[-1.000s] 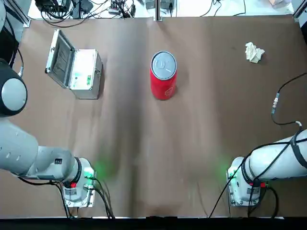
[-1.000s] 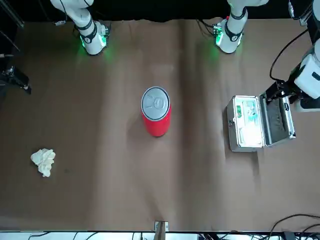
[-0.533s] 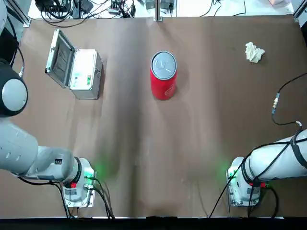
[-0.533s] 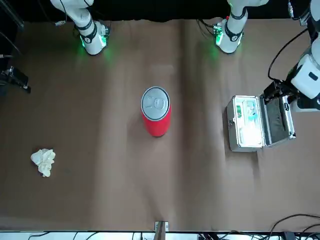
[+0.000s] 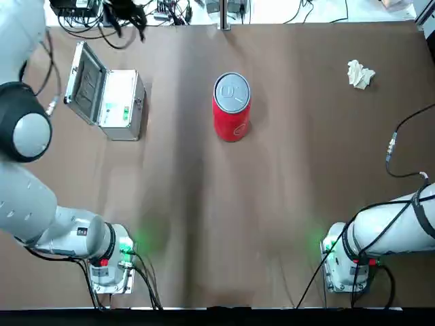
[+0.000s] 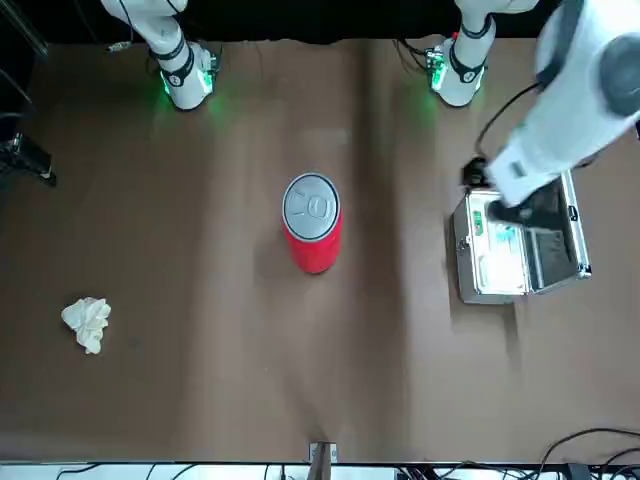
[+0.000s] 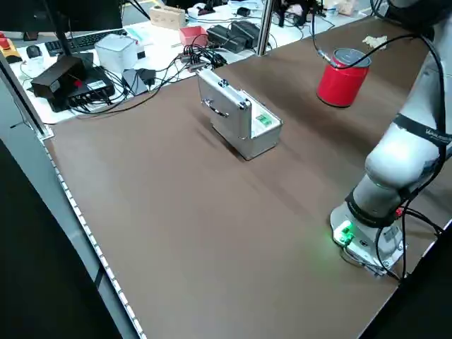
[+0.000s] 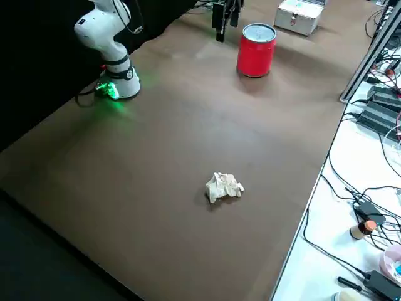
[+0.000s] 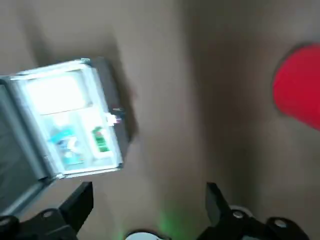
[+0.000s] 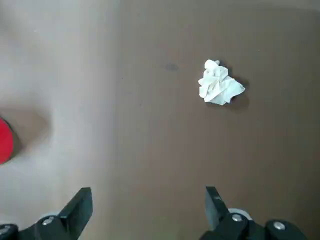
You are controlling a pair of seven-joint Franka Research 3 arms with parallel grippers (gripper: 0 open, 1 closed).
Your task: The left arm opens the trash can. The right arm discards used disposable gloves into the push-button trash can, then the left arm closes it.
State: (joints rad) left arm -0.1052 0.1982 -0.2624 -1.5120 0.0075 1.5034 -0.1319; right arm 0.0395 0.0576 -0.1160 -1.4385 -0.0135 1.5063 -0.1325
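The used disposable gloves (image 6: 88, 323) are wadded up in crumpled folds (image 10: 217, 84), so I expect them to stay bunched, with glove fingers sticking out, when I lift them.
The red trash can (image 5: 232, 119) stands upright near the table's far middle with its silver lid (image 5: 232, 90) shut; it also shows in the front view (image 6: 313, 238). The crumpled disposable gloves lie as a cream wad at the far right, seen in the right wrist view too (image 10: 219, 83). My left gripper (image 9: 148, 200) hangs open and holds nothing, raised over the silver box, left of the can (image 8: 224, 19). High above the table, my right gripper (image 10: 147, 205) is open with nothing between its fingers, well back from the disposable gloves.
A silver metal box (image 5: 119, 102) with its hinged lid open sits at the far left. Cables and devices crowd the desk beyond the far edge. A thin metal post (image 5: 222, 13) stands at the middle of the far edge. Both arm bases glow green near the front edge.
My left arm has swung in from the left edge to above the silver box, toward the can. The right arm, can and disposable gloves have not moved.
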